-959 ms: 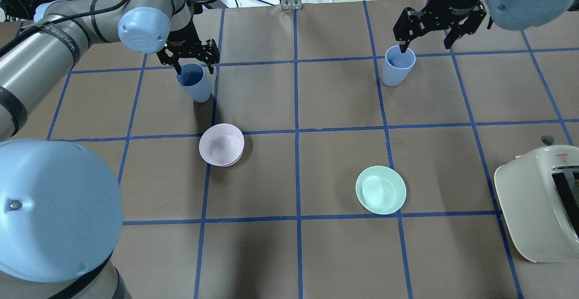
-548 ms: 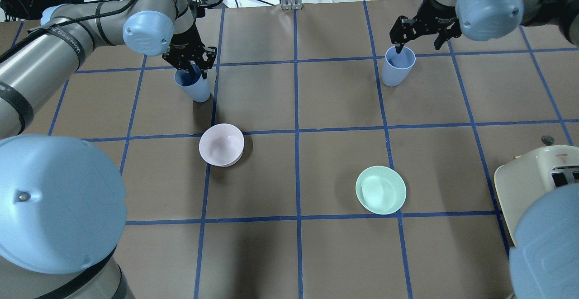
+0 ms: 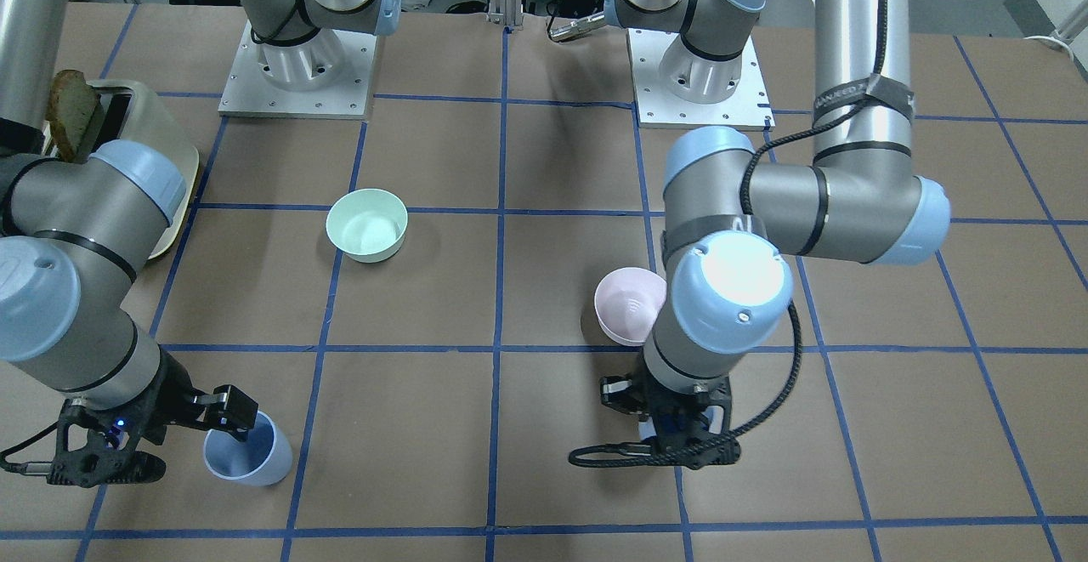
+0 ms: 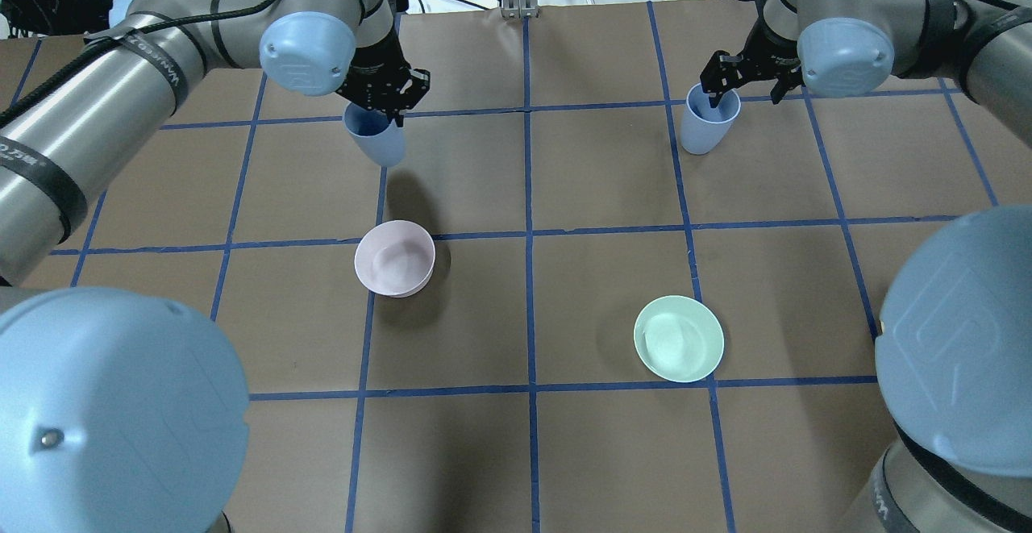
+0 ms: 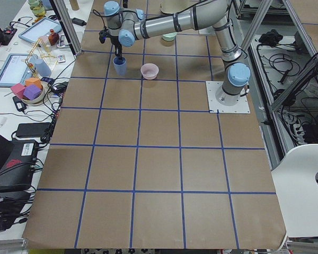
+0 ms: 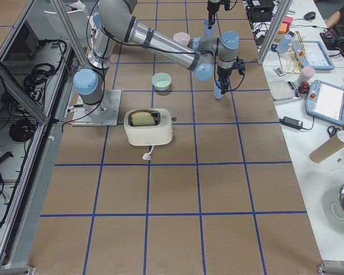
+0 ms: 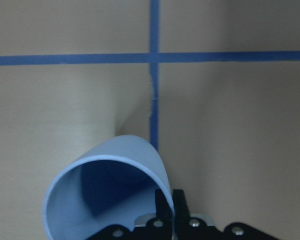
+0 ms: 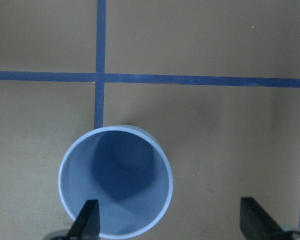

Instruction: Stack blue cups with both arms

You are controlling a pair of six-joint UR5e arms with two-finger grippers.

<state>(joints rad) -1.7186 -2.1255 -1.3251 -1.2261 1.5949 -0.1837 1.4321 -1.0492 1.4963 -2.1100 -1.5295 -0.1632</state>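
Note:
My gripper will sink the upright blue cup (image 3: 248,451) deep into the other as I lower it, its rim staying above, since its base (image 8: 132,152) is narrower than its opening.
My left gripper (image 4: 385,106) is shut on the near rim of one blue cup (image 4: 376,136) and holds it tilted, off the table, its shadow below it. In the left wrist view the fingers (image 7: 165,200) pinch the cup's wall (image 7: 135,147). The other blue cup (image 4: 708,122) stands upright on the table. My right gripper (image 4: 746,81) is open over it, with one finger inside the rim and the other outside; in the right wrist view the cup (image 8: 115,182) sits by the left finger (image 8: 88,220). The front view shows this cup (image 3: 246,453) beside the right gripper (image 3: 183,443).
A pale pink bowl (image 4: 395,259) sits on the table near my side of the held cup. A mint-green bowl (image 4: 679,338) sits right of centre. A cream toaster (image 6: 149,127) with bread stands near the right arm's base. Blue tape lines grid the brown table.
My left gripper shut on its cup, lifted it and carried it to the right. My right gripper dropped lower at its cup, one finger going inside the rim, and stayed open.

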